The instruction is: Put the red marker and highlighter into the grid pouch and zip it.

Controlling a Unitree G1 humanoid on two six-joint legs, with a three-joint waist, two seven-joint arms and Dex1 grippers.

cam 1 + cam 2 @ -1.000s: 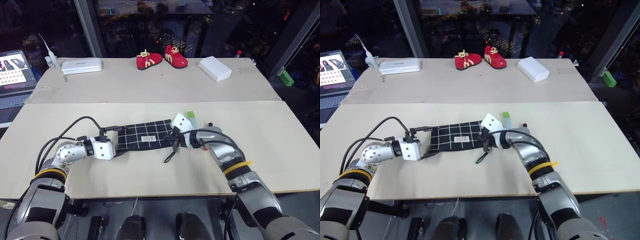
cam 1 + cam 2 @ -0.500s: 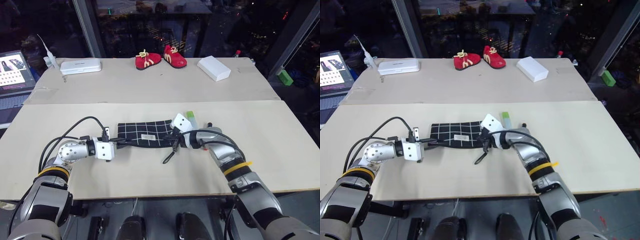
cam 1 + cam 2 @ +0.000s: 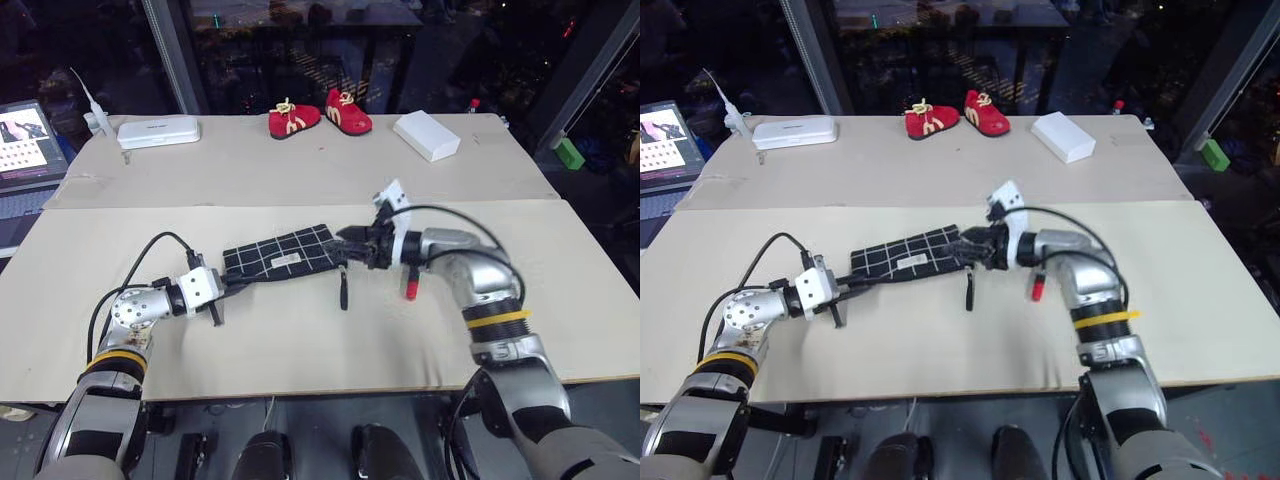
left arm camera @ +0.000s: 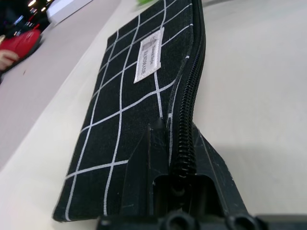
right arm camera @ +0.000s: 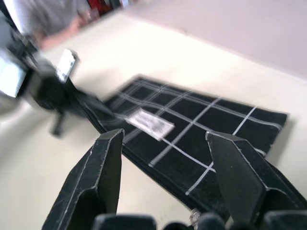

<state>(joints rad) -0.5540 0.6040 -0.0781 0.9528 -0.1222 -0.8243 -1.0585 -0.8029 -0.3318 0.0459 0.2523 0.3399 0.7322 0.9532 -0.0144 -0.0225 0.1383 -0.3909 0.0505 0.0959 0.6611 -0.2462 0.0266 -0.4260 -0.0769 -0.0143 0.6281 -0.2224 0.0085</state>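
The grid pouch's loose end (image 3: 323, 250) should open when I pull the zipper slider toward my left gripper, because my left gripper is holding the pouch by a corner of the zipper edge (image 3: 236, 279).
The grid pouch (image 3: 280, 254) lies flat in the middle of the table, label up. My left gripper (image 3: 228, 287) is shut on its left corner, pinching the zipper edge (image 4: 184, 143). My right gripper (image 5: 163, 136) hovers open just above the pouch's right end, fingers (image 3: 350, 244) spread with nothing between them. The black pull strap (image 3: 342, 292) trails from that end toward the table's front. The red marker (image 3: 410, 288) lies on the table beneath my right forearm. A green sliver (image 4: 146, 2) past the pouch's far end may be the highlighter; the right arm hides that spot in the head views.
At the back stand a pair of red shoes (image 3: 320, 115), a white box (image 3: 428, 135) and a white case (image 3: 158, 131). A laptop (image 3: 25, 135) sits at the far left, a green block (image 3: 570, 152) off the right edge.
My left gripper closed on the pouch's left corner. My right gripper opened, rolled and rose off the pouch's right end, uncovering the red marker. The pouch slid slightly left.
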